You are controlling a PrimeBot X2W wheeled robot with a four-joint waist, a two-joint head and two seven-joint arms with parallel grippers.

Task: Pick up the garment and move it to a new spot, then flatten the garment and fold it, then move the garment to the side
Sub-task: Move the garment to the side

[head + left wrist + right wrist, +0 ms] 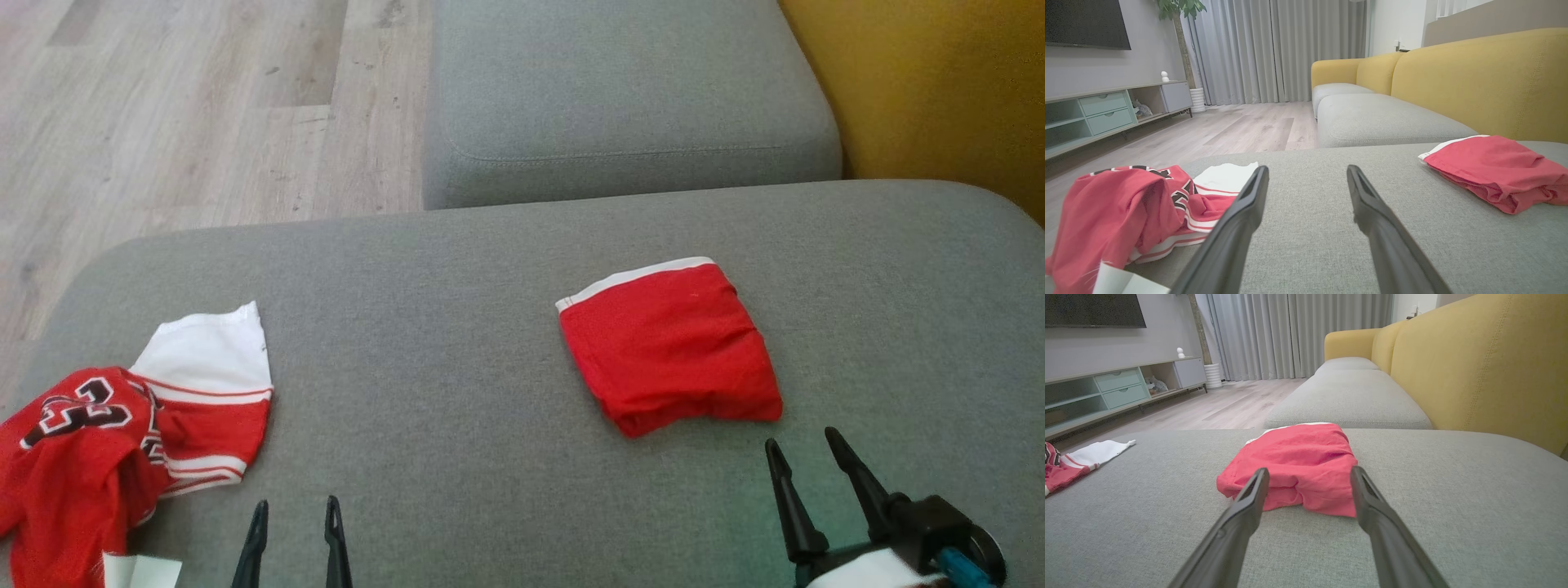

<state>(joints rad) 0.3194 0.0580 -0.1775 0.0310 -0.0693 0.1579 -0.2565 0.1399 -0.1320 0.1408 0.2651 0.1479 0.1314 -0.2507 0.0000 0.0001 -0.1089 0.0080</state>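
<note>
I expect the folded red garment (673, 345) to slide along and stay folded when I pull its side, because the layers at the garment's near edge (1296, 494) are stacked closely.
A folded red garment (669, 351) with a white waistband lies flat on the grey cushion (457, 392), right of centre. My right gripper (800, 438) hovers open just short of its near edge, and the right wrist view shows the folded garment (1294, 453) straight ahead of my right gripper (1309, 469), with nothing between the fingers. A crumpled red and white jersey (106, 441) with black numbers is heaped at the cushion's left end. My left gripper (297, 502) stands open and empty to the right of the jersey (1126, 204), above bare cushion.
A second grey seat cushion (620, 98) lies beyond, with the yellow sofa back (939, 90) at the right. Wooden floor (163, 106) runs to the left, past the cushion's edge. A low TV cabinet (1106, 110) stands across the room. A white tag (143, 572) lies by the jersey.
</note>
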